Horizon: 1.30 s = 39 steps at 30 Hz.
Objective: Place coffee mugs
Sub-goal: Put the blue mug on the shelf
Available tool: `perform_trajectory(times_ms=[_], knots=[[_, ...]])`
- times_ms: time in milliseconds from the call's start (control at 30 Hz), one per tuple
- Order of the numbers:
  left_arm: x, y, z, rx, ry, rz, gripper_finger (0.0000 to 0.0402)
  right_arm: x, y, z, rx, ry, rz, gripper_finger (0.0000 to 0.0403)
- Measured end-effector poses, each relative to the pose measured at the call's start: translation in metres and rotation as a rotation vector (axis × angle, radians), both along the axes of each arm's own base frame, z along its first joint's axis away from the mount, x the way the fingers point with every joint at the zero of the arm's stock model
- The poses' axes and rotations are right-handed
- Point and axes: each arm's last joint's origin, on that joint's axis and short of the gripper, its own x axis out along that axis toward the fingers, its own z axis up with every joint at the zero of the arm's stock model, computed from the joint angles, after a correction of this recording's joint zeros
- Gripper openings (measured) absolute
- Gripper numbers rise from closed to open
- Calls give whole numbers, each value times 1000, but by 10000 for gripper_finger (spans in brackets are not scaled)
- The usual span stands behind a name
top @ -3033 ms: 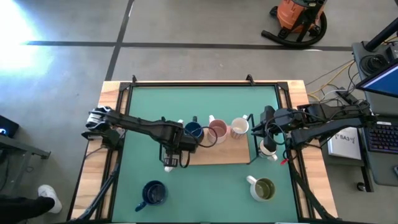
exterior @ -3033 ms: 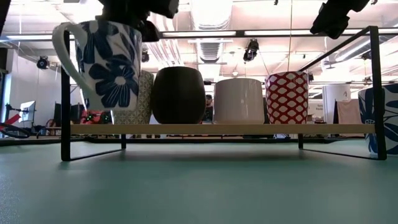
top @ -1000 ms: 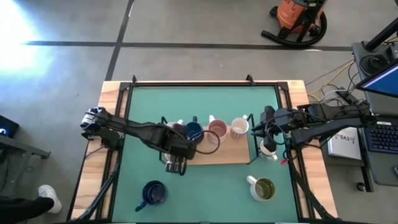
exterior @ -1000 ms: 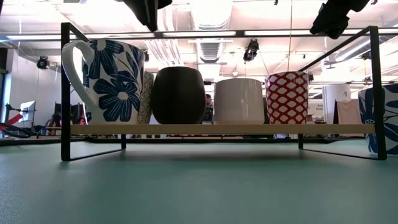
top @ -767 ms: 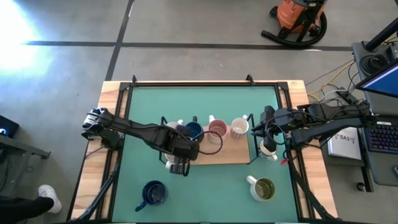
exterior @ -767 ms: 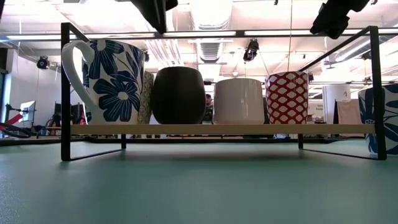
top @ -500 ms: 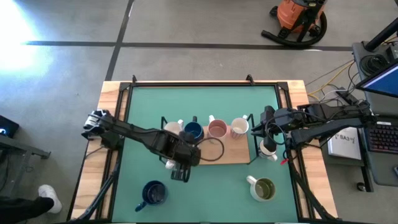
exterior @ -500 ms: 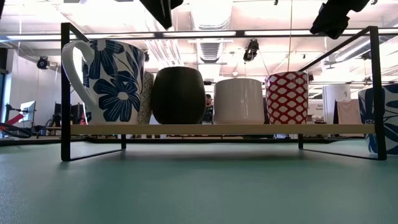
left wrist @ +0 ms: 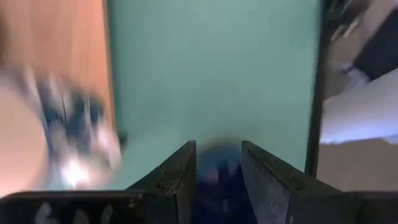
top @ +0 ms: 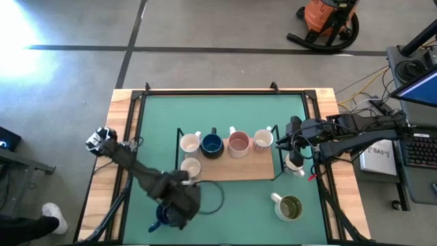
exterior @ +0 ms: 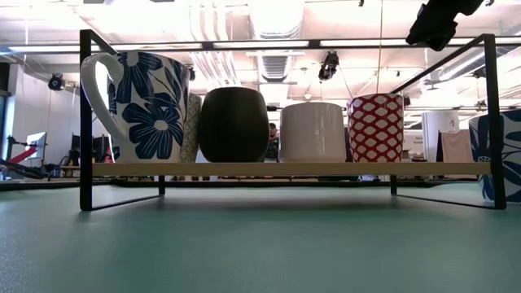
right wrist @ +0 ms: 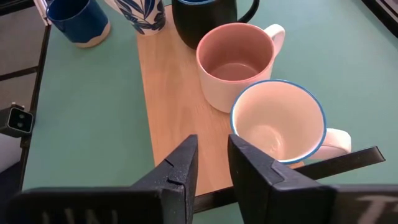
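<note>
My left gripper is lowering to the second navy mug (top: pixel 161 214), upright on clear mat, its opening up, and should continue until its open fingers straddle that mug's rim (right wrist: pixel 69 17).
A wooden shelf board (top: pixel 239 169) in a black wire frame carries four mugs in a row: white (top: pixel 190 143), navy (top: pixel 212 144), pink (top: pixel 239 143) and white (top: pixel 263 139). A blue-flowered mug (top: pixel 191 167) stands on its base nearer the board's near left corner (exterior: pixel 138 106). My left gripper (top: pixel 175 213) (left wrist: pixel 219 165) is open over a second navy mug (top: pixel 160 216) (left wrist: pixel 217 180) by the table's near edge. That mug shows blurred beyond the fingers. My right gripper (top: pixel 293 140) (right wrist: pixel 213 158) waits open at the shelf's right end, above the board.
A white mug with an olive inside (top: pixel 289 207) stands near the table's near right. Another flowered mug (top: pixel 295 164) (exterior: pixel 498 155) sits just outside the shelf's right frame, under my right arm. Bare green mat lies between the shelf and the near edge.
My left gripper has drawn away from the flowered mug on the shelf. It travelled fast toward the table's near edge and a little left, ending over the navy mug there, and left the low view. The flowered mug stayed standing on the board.
</note>
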Motion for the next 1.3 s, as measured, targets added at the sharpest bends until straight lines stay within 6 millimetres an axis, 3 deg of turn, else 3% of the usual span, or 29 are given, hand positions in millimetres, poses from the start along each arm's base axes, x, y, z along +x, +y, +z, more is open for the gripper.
perform_trajectory(times_ms=[233,433,633,1033,1300], knots=[[-26,-12,-10,25,125,456,110,0,0,0,0,0,0,73],[-45,-19,-22,100,176,614,110,0,0,0,0,0,0,81],[-61,-27,-47,141,220,648,110,0,0,0,0,0,0,86],[-69,-26,-80,137,290,636,110,0,0,0,0,-1,0,73],[-71,-25,-111,93,287,525,94,0,0,0,0,-1,0,81]])
